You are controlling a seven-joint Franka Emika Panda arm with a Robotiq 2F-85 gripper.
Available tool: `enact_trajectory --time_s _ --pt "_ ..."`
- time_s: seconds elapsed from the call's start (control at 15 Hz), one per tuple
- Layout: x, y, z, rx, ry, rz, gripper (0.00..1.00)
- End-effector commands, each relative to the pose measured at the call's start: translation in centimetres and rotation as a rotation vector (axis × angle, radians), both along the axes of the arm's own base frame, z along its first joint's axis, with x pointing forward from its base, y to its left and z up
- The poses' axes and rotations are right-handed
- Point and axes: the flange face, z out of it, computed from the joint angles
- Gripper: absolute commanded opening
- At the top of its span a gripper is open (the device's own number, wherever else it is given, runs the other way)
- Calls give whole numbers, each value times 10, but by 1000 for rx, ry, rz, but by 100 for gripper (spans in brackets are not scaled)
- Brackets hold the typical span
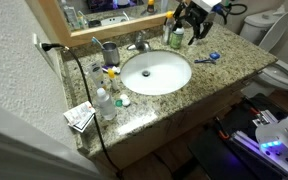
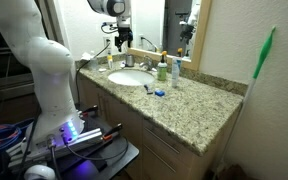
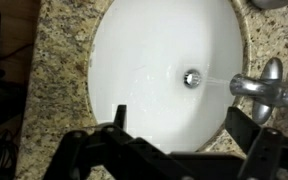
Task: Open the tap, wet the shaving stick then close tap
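I should turn my gripper and move it above the tap's handle (image 1: 140, 40) before I lower it, because the chrome tap (image 3: 252, 87) lies crosswise beside my gripper's open fingers.
The chrome tap (image 1: 139, 45) stands at the back rim of the white oval sink (image 1: 156, 72). It also shows at the right edge of the wrist view (image 3: 256, 88), its spout over the basin (image 3: 154, 70). The shaving stick (image 1: 206, 58), blue-headed, lies on the granite counter beside the sink, and shows in the other exterior view too (image 2: 158, 92). My gripper (image 1: 194, 30) hangs above the counter near the tap in both exterior views (image 2: 122, 42). Its fingers are spread wide and empty (image 3: 182, 130). The razor is out of the wrist view.
A grey metal cup (image 1: 110, 50) and a green-and-white bottle (image 1: 176, 38) stand on either side of the tap. Clear bottles (image 1: 104, 103) and a black cable (image 1: 84, 90) sit at the counter's corner. A mirror runs behind. A toilet (image 1: 284, 72) stands beside the counter.
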Motion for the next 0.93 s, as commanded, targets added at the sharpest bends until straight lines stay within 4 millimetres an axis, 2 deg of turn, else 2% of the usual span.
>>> enact_trajectory --time_s 0.0,0.13,0.2,0.27,0.33,0.4,0.6,0.67,0.73,0.87 --pt "8 7 2 -8 1 12 100" --pt "17 8 0 -12 10 15 100" --pt "18 10 -4 31 75 142 100" --pt "22 9 -5 40 75 181 100" --pt "30 9 1 67 83 235 100" --pt "32 9 16 81 93 288 100" --pt "65 9 42 56 141 441 100" --pt "80 13 54 45 109 428 100" --pt "48 9 48 52 106 381 100" --pt "68 13 59 47 88 396 100"
